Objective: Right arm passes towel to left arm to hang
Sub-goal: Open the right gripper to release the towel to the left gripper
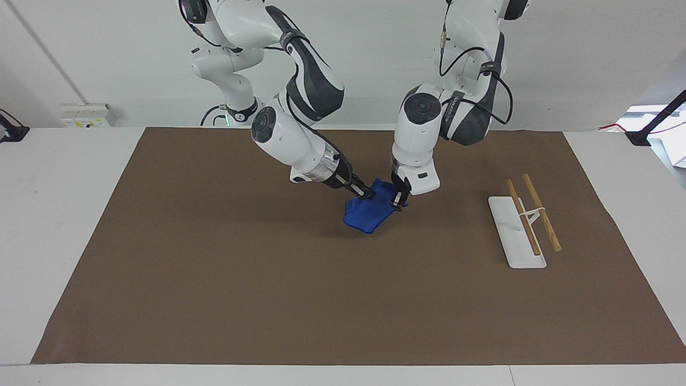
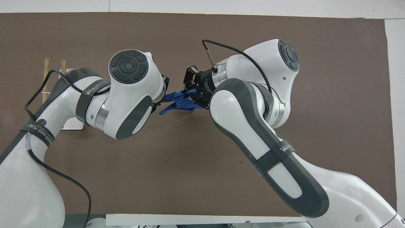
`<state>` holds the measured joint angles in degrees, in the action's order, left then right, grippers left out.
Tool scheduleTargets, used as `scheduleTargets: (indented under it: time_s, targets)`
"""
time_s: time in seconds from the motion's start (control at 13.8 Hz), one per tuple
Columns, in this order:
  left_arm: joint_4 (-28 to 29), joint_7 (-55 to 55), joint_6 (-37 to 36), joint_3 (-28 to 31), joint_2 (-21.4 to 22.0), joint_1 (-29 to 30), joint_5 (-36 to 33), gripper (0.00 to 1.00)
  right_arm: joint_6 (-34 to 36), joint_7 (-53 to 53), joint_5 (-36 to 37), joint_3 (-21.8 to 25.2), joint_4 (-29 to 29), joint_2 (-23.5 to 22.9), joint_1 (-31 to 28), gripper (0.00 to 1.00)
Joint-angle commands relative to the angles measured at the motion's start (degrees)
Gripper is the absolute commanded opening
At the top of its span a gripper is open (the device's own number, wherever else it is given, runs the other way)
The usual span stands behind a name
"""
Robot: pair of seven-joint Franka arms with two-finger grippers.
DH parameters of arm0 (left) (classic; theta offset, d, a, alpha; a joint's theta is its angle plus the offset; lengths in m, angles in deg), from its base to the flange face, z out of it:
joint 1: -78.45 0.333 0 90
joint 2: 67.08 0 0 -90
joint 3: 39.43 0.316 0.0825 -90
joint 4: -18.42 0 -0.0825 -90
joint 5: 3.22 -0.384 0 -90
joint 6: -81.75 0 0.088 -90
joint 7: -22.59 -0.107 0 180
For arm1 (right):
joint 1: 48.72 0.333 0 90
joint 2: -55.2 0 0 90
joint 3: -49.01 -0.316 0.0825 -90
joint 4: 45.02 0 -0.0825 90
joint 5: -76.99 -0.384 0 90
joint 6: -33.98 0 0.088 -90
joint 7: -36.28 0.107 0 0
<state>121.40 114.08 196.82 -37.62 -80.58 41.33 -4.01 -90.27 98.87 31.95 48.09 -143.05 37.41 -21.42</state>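
The robot's right gripper has the blue towel (image 1: 369, 214) a long way from the white rack, and the left gripper already grips the towel's edge (image 1: 389, 196), so next the right gripper should let go.
The blue towel (image 1: 370, 212) hangs in the air above the brown mat, between the two grippers. My right gripper (image 1: 367, 194) is shut on its upper corner and holds it up. My left gripper (image 1: 397, 202) points down, shut on the towel's edge toward the left arm's end, gripping the cloth. In the overhead view the towel (image 2: 177, 103) shows between the two wrists. There the right gripper (image 2: 190, 93) grips it, while the left arm's wrist hides most of the left gripper.
A white rack (image 1: 514, 233) with two wooden rods (image 1: 541, 212) stands on the brown mat (image 1: 214, 268) toward the left arm's end; the rods also show in the overhead view (image 2: 46, 74). White table borders the mat.
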Motion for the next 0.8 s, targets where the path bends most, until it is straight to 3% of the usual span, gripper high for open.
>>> scheduleTargets:
  time_s: [0.0,0.22,0.29,0.36,0.51,0.73]
  targets:
    - [2.4,0.79,-0.63,0.65,2.43,-0.4,0.52,0.0,-1.08,0.34,-1.18,-0.14,-1.2,0.83,-0.14,0.0]
    - [-0.66,-2.18,-1.68,0.82,1.73,-0.31,-0.27,0.0,-1.08,0.34,-1.18,-0.14,-1.2,0.83,-0.05,0.03]
    - [-2.25,-5.76,-2.55,0.83,1.72,-0.23,-0.27,0.0,-1.17,0.34,-1.18,-0.14,-1.2,0.83,-0.05,0.32]
    - [-3.65,-8.06,-3.35,0.91,1.81,-0.22,-0.27,0.0,-1.69,-0.36,-0.57,-0.14,-1.11,0.83,0.03,0.99]
    - [-7.17,-8.79,-5.19,1.0,1.73,-0.05,-1.31,0.0,-1.52,-1.5,2.83,0.13,-0.41,0.65,0.04,1.0]
    - [-8.06,-14.47,-7.56,1.35,3.04,2.13,-3.87,0.0,2.32,-7.37,21.6,0.39,1.26,2.58,-2.76,1.0]
